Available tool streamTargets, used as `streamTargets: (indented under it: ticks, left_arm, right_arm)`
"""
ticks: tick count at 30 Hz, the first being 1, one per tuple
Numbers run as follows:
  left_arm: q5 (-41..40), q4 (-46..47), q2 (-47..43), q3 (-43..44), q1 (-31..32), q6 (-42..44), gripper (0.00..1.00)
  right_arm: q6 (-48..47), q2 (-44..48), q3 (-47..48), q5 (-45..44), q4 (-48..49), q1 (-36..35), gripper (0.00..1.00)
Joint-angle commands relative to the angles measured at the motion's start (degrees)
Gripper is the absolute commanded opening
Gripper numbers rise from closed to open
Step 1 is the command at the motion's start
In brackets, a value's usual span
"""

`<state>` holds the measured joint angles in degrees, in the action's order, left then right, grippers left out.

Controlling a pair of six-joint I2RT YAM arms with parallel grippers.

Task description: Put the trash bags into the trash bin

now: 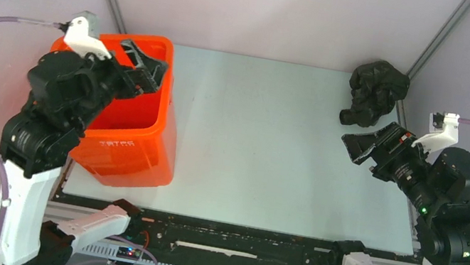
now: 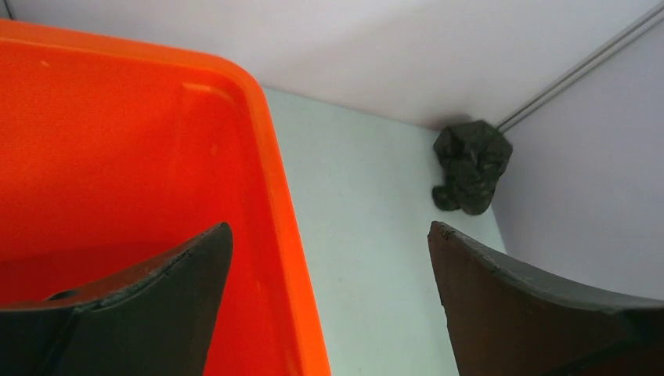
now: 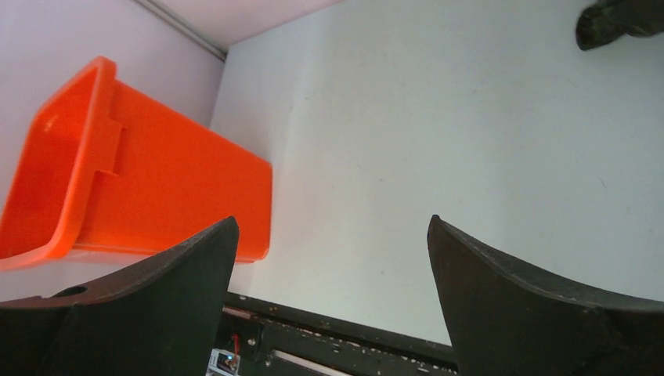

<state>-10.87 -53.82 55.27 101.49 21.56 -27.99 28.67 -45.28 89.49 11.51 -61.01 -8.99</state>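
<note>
The trash bin is close to the table's near edge point(image 1: 130, 183), so my left gripper should push the bin's far side point(image 1: 148, 47) outward before my right gripper takes the bag.
The trash bag point(image 1: 377, 90) is a crumpled black bundle in the table's far right corner, lying outside the bin. In the left wrist view the bag point(image 2: 471, 166) rests against the wall corner. The orange trash bin point(image 1: 136, 127) stands at the left, and nothing shows inside it. My left gripper point(image 1: 145, 68) hangs open over the bin's far right part; its jaws are above the bin's rim point(image 2: 270, 164), clear of it, with nothing between them point(image 2: 330, 231). My right gripper point(image 1: 365, 138) is open just in front of the bag, apart from it, and points left across the table point(image 3: 333, 225). It sees the bin point(image 3: 156, 188) and an edge of the bag point(image 3: 618, 19).
Pale walls with metal corner rails point(image 1: 439, 37) close in the table on three sides. A black rail point(image 1: 235, 244) with cables runs along the near edge between the arm bases. Bare tabletop point(image 1: 267, 138) lies between bin and bag.
</note>
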Motion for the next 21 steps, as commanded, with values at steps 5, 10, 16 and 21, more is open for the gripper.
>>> streamTargets:
  ticks: [5, 10, 16, 21]
  left_arm:
    - [-6.57, -6.04, 3.73, 2.25, 4.38, 1.65, 1.00]
    - [-2.74, -5.89, 3.67, 0.68, 5.28, 0.81, 1.00]
    - [-1.70, -3.16, 4.78, -2.24, 15.11, -0.70, 1.00]
    - [-8.05, -3.10, 5.93, -4.22, 23.76, -2.90, 1.00]
  right_arm:
    - [-2.57, -0.44, -2.05, -4.78, -1.83, 0.69, 1.00]
    - [-3.15, -0.70, -3.48, -3.73, -1.65, 0.78, 1.00]
    - [-3.11, -0.59, -4.98, -2.90, -1.00, 0.75, 1.00]
    - [-2.79, -0.07, -5.21, -3.31, -1.21, 0.73, 1.00]
